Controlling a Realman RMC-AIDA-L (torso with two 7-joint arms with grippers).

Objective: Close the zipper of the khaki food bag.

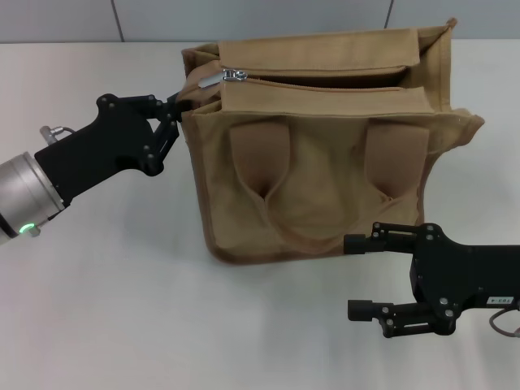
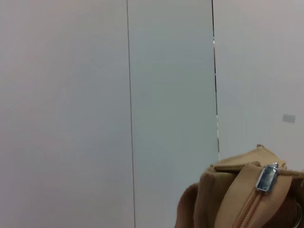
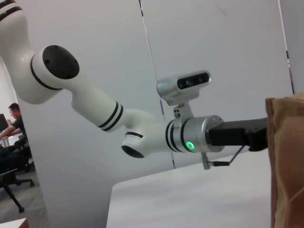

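My left gripper should lift the bag's fabric end [image 1: 199, 88] and keep it steady while my right gripper reaches for the silver pull [image 1: 223, 77], because my left gripper is pinching that fabric end next to the silver pull.
The khaki food bag [image 1: 325, 187] stands upright mid-table, one looped strap handle facing me. The zipper [image 1: 325, 84] runs along its top, and the silver pull [image 1: 236, 75] sits at the bag's left end. The tapes lie apart right of the pull, with a dark gap between them. My left gripper [image 1: 176, 106] is at the bag's top left corner, pinched on the fabric just below the pull. The left wrist view shows the pull [image 2: 267, 178] close by. My right gripper [image 1: 357, 276] is open and empty, low by the bag's front right bottom edge. The right wrist view shows the bag's edge [image 3: 286, 161].
The white table [image 1: 122, 309] spreads around the bag. A grey panelled wall [image 1: 244, 16] stands behind it. The right wrist view shows my left arm [image 3: 142, 133] reaching to the bag, and a seated person [image 3: 12, 123] far off.
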